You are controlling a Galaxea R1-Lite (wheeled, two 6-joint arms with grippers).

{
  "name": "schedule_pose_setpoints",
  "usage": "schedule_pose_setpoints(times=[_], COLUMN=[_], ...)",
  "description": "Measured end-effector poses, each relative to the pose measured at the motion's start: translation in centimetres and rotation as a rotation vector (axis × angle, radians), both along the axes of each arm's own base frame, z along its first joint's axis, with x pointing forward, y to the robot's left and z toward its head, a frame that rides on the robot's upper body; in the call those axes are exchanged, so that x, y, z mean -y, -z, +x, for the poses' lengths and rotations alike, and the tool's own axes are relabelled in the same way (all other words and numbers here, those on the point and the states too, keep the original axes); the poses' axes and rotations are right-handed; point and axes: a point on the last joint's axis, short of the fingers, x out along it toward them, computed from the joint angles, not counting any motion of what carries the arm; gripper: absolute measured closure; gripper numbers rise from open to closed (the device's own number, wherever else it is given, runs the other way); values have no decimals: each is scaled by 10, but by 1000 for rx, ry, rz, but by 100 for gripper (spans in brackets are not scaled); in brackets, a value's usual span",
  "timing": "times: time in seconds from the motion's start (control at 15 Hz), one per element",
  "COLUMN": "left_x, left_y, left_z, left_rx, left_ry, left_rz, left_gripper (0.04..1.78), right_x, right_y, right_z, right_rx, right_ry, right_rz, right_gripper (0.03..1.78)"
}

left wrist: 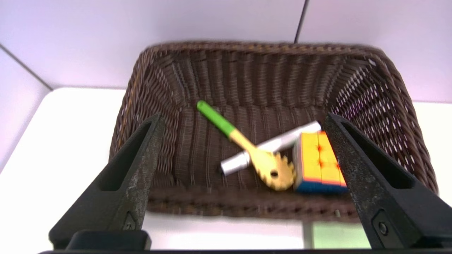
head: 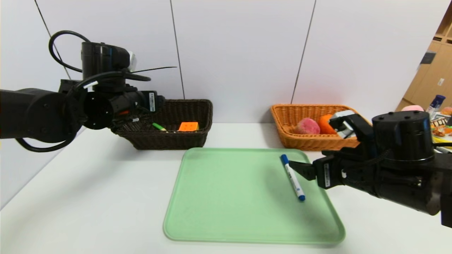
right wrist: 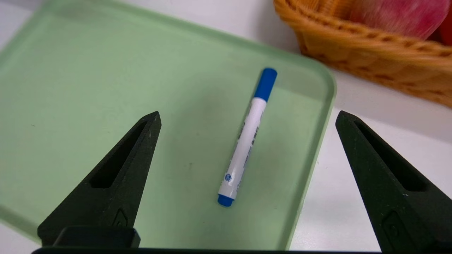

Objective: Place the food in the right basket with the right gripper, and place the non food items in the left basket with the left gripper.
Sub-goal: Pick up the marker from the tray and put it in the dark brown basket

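Observation:
The blue-capped white marker [head: 292, 177] is under the robot's right gripper and far from its left gripper, so the right gripper should take the marker to the dark brown basket [head: 184, 115].
My left gripper [left wrist: 243, 116] hangs open and empty over the near rim of the dark brown left basket [head: 208, 113]. In that basket [left wrist: 268, 81] lie a green-handled yellow toothed tool [left wrist: 247, 144], a silver-white pen [left wrist: 272, 146] and a colour cube [left wrist: 319, 160]. A blue-capped white marker [head: 292, 177] lies on the green tray [head: 229, 197], near its right edge. My right gripper [right wrist: 247, 113] is open just above the marker [right wrist: 247, 141], holding nothing. The orange right basket [head: 307, 143] holds a pink peach [head: 307, 126] and an orange fruit [head: 324, 124].
Both baskets stand against the white wall panels at the back of the white table [head: 88, 197]. A cluttered shelf with a bottle [head: 436, 102] and small items is at the far right. The tray [right wrist: 88, 88] carries only the marker.

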Motion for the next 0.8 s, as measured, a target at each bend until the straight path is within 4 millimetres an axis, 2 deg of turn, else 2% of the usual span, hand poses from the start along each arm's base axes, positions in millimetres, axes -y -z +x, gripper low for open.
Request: schedule_pose_setpoints(times=[0.27, 0.6, 0.8], left_x=[-9, -17, -20], left_y=[0, -8, -12], left_z=[-26, -47, -54], left_rx=[-9, 14, 29], left_ry=[-3, -5, -5], left_rz=[-7, -18, -23], left_gripper=[18, 15, 15], right_x=[-12, -19, -21], right_y=[29, 55, 62], right_z=[23, 44, 51], right_rx=[-148, -211, -192], right_ry=[14, 27, 33], right_rz=[-72, -102, -89], right_gripper=[10, 13, 64])
